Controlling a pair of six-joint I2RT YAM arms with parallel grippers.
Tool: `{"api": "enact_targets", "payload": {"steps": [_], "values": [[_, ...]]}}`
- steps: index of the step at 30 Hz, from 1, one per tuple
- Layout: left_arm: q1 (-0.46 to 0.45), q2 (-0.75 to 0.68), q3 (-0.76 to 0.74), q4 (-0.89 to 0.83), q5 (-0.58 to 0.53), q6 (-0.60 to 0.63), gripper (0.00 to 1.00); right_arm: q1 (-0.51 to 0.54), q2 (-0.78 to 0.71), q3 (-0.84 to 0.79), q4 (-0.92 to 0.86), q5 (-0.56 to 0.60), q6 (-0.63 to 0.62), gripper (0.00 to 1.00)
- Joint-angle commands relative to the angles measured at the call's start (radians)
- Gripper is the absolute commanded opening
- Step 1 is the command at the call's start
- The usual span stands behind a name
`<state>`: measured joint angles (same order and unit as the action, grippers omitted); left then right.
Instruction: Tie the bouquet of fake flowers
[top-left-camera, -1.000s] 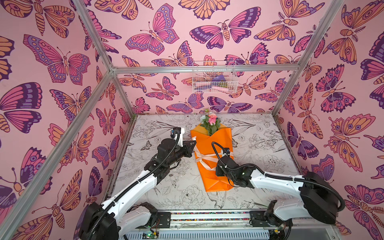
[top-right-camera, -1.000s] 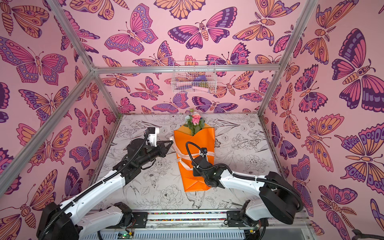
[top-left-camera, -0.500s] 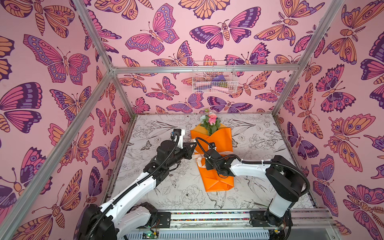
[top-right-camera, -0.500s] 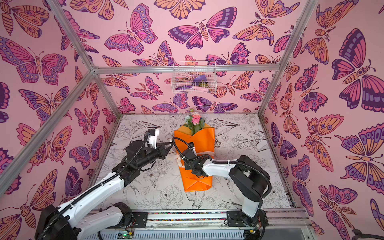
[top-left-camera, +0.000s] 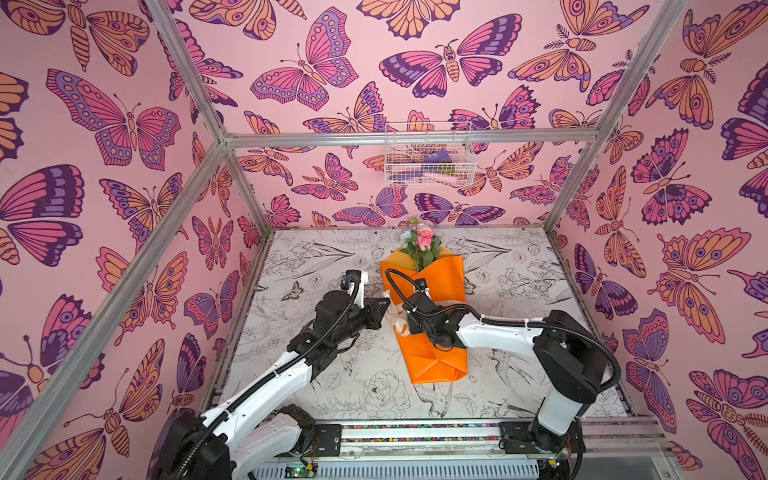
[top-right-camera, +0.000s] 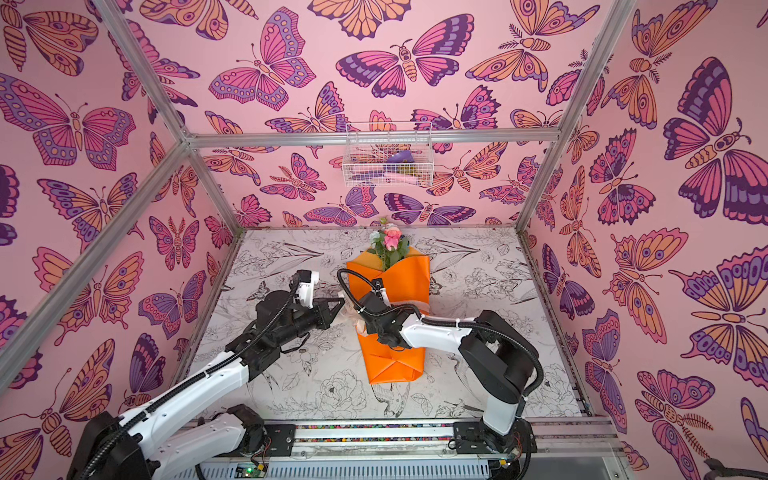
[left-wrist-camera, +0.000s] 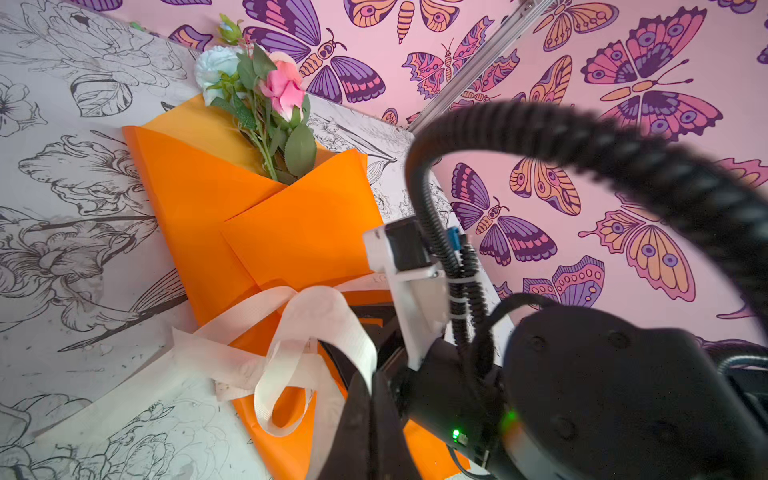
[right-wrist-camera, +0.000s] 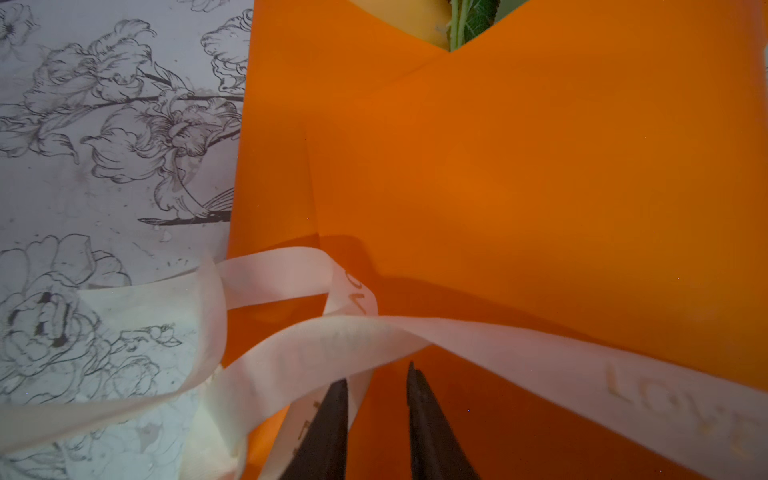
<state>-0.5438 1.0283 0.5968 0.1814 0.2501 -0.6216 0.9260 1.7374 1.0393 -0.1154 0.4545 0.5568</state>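
Only orange paper (right-wrist-camera: 379, 408) is between my right gripper's open fingers, so I should go to the ribbon at the paper's edge (right-wrist-camera: 232, 400) and pinch it before I pull it tight.
The bouquet of fake flowers (top-left-camera: 436, 274) (top-right-camera: 403, 274) lies on the table in orange paper, its pink and white blooms (left-wrist-camera: 274, 83) at the far end. A cream ribbon (left-wrist-camera: 266, 307) (right-wrist-camera: 519, 353) crosses its middle and bunches in loops at its left edge. My left gripper (top-left-camera: 386, 301) (left-wrist-camera: 371, 376) is shut on a ribbon loop there. My right gripper (right-wrist-camera: 376, 374) hovers low over the paper just short of the ribbon. It is open, with bare orange paper showing between the fingers and a ribbon strip beside one finger (right-wrist-camera: 332, 415). In both top views its wrist hides the fingers.
A white wire basket (top-left-camera: 428, 153) hangs on the back wall. Butterfly-print walls close in the left, right and back. The arm bases stand on a metal rail (top-left-camera: 415, 432) at the front edge. The table (top-left-camera: 332, 374) has a floral line-drawing surface.
My right gripper moved left and farther up the bouquet to the ribbon crossing, and its jaws went from shut to open. My left gripper stayed shut on the ribbon, moving a little toward the front.
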Motion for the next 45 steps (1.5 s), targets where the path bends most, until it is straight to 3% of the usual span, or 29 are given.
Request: {"api": "enact_targets", "payload": {"steps": [1,14,17,23,29,39,45], "values": [[-0.004,-0.013,-0.023,-0.019,-0.014,-0.008,0.00,0.021,-0.050,-0.010,-0.072,-0.005,0.035,0.32],[-0.003,-0.010,-0.041,-0.030,-0.022,-0.015,0.00,0.046,-0.224,0.029,-0.242,-0.126,0.057,0.25],[-0.004,-0.010,-0.042,-0.027,-0.020,-0.017,0.00,0.014,-0.177,0.121,-0.341,-0.160,0.050,0.28],[-0.004,-0.016,-0.046,-0.021,-0.029,-0.021,0.00,-0.063,0.057,0.356,-0.525,-0.303,-0.024,0.37],[-0.004,-0.006,-0.045,-0.014,-0.026,-0.025,0.00,-0.071,0.202,0.484,-0.540,-0.399,-0.094,0.45],[-0.005,0.001,-0.049,-0.011,-0.034,-0.027,0.00,-0.071,0.326,0.525,-0.546,-0.402,-0.131,0.40],[-0.005,0.007,-0.048,-0.005,-0.031,-0.026,0.00,-0.075,0.353,0.545,-0.561,-0.374,-0.126,0.27]]}}
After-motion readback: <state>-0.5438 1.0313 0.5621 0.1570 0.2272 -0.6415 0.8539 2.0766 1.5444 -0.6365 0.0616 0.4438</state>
